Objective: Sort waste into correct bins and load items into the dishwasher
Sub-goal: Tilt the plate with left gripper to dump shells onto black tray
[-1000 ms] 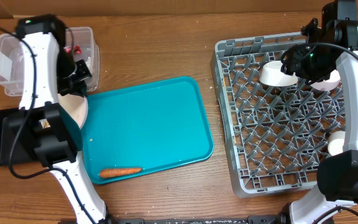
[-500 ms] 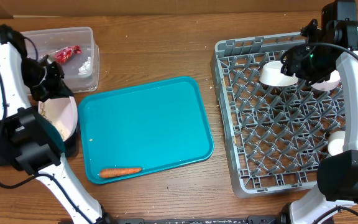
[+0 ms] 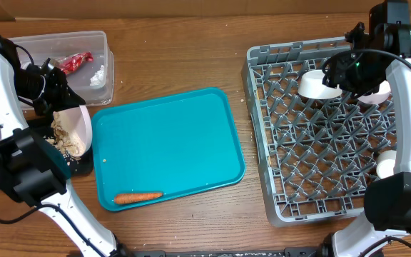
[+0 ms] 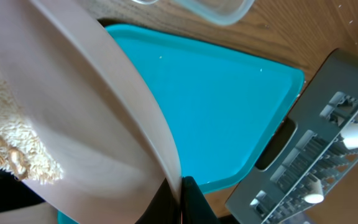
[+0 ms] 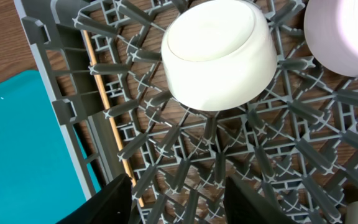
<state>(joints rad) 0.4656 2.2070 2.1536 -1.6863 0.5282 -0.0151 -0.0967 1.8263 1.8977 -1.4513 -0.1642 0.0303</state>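
Beige food bits (image 4: 20, 121) stick to the slanted white plate. Next, I tilt the plate steeper over the black tray (image 3: 82, 165) with my left gripper before I load it.
My left gripper (image 3: 61, 100) is shut on the rim of the white plate (image 3: 79, 127) and holds it steeply tilted over the black tray (image 3: 83, 166). Beige food bits (image 3: 63, 138) slide off its low side. In the left wrist view the jaws (image 4: 180, 200) pinch the plate (image 4: 79, 118), with bits (image 4: 11, 152) on it. The clear tub (image 3: 95, 39) holds the red wrapper (image 3: 75, 62) and the white scrap (image 3: 97, 73). The carrot (image 3: 138, 197) lies on the teal tray (image 3: 170, 143). My right gripper (image 5: 179, 190) is open and empty over the grey dish rack (image 3: 262, 53), just above a white bowl (image 5: 219, 53).
The rack also holds a pale pink cup (image 5: 347, 34), a white cup (image 3: 385, 164) near its right wall and a wooden chopstick (image 5: 107, 106) along its left wall. The teal tray lies between the bins and the rack on the wooden table.
My left arm has swung left off the tub. The plate has tipped from nearly flat to steeply tilted, and the food bits have slid toward the black tray. The right arm has not moved.
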